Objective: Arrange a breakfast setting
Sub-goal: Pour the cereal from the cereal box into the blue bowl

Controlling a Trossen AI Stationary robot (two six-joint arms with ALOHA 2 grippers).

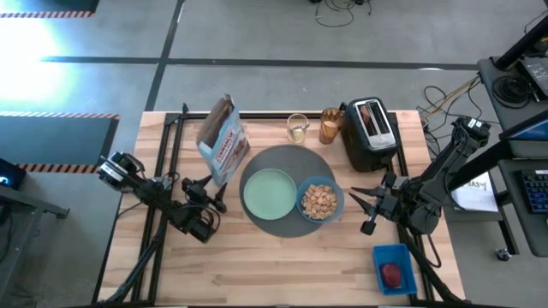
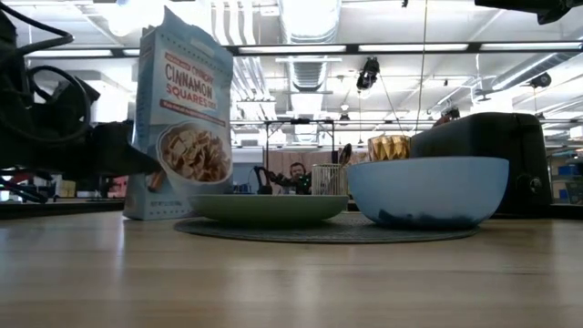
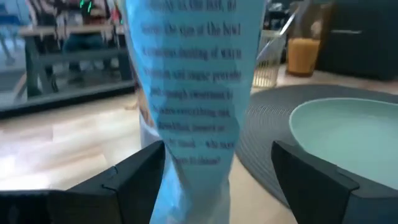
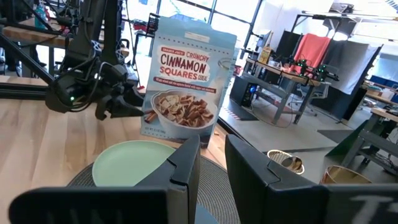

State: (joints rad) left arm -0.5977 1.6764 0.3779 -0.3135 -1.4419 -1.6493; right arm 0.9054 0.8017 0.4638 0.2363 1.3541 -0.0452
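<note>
The cereal box is crowding the mat's edge (image 1: 242, 174), so the robot's left gripper should grab the box by its narrow side and move it away to the table's back corner (image 1: 185, 131).
A round dark-grey mat (image 1: 291, 162) lies mid-table. On it rest a pale green plate (image 1: 268, 192) and a blue bowl (image 1: 320, 201) of cereal squares (image 1: 319, 202). A cereal box (image 1: 223, 141) stands upright on the table at the mat's left edge. My left gripper (image 1: 205, 190) is open, with the box's lower part (image 3: 199, 143) between its fingers. My right gripper (image 1: 364, 210) is to the right of the bowl, its fingers a little apart and empty. An amber glass (image 1: 331, 126) stands behind the mat. Brown toast (image 1: 368, 115) sticks up in the toaster (image 1: 370, 141). A small red food piece (image 1: 391, 274) lies in a blue tub. My left gripper comes level from the table's left side, and its fingers stand on either side of the box's narrow lower part (image 3: 186, 155). One finger (image 3: 140, 171) shows against the box's edge; whether it touches I cannot tell. The box stands on its base on the table.
A clear cup (image 1: 297, 128) stands beside the amber glass. The black toaster is at the back right. The blue tub (image 1: 396, 267) sits near the front right corner. Bare wood lies along the table's near side (image 1: 282, 274). A person sits in the room beyond (image 2: 297, 173).
</note>
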